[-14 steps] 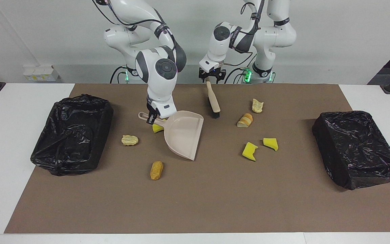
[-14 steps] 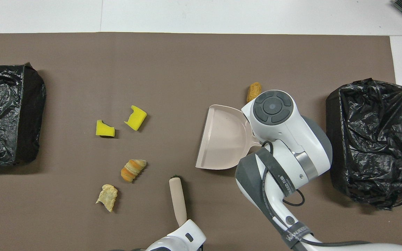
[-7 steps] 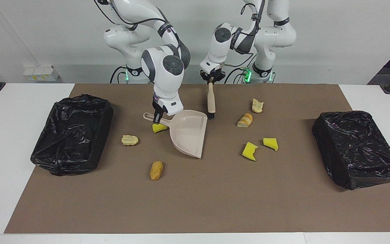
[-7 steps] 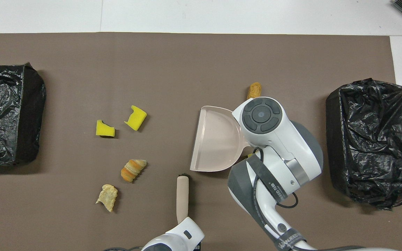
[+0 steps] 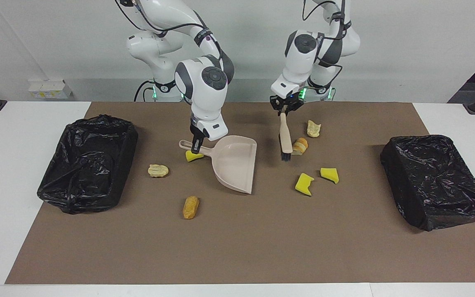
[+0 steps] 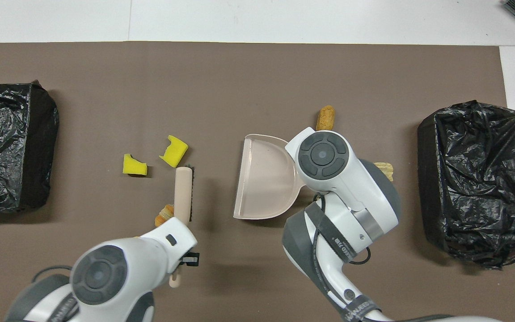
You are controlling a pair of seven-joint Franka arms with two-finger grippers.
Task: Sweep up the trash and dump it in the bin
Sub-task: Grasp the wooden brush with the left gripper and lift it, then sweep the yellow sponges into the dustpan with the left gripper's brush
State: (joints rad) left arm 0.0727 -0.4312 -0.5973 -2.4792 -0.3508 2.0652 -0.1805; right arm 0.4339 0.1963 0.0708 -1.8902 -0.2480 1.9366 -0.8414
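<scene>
Next, my right gripper moves the dustpan toward the brush (image 6: 183, 192) while my left gripper sweeps, because there is a wide gap between the dustpan's opening (image 6: 242, 177) and the yellow chunks.
My right gripper (image 5: 197, 145) is shut on the handle of the beige dustpan (image 5: 237, 163) (image 6: 266, 183), whose mouth faces the left arm's end of the table. My left gripper (image 5: 285, 108) is shut on the handle of the beige brush (image 5: 285, 136) (image 6: 182, 190). The brush hangs with its black bristles down beside a striped pastry piece (image 5: 300, 145). Trash lies scattered on the mat: a yellow sponge chunk (image 5: 193, 156) under the dustpan handle, two more yellow chunks (image 5: 304, 184) (image 5: 329, 175), a tan piece (image 5: 313, 128), another tan piece (image 5: 158, 170) and a brown roll (image 5: 191, 207).
A bin lined with a black bag (image 5: 89, 163) (image 6: 476, 179) stands at the right arm's end of the brown mat. A second black-bagged bin (image 5: 435, 179) (image 6: 11, 147) stands at the left arm's end. White table shows around the mat.
My left gripper closed on the brush, lifted it off the mat and carried it toward the left arm's end, up to the pastry piece. The dustpan shifted slightly the same way.
</scene>
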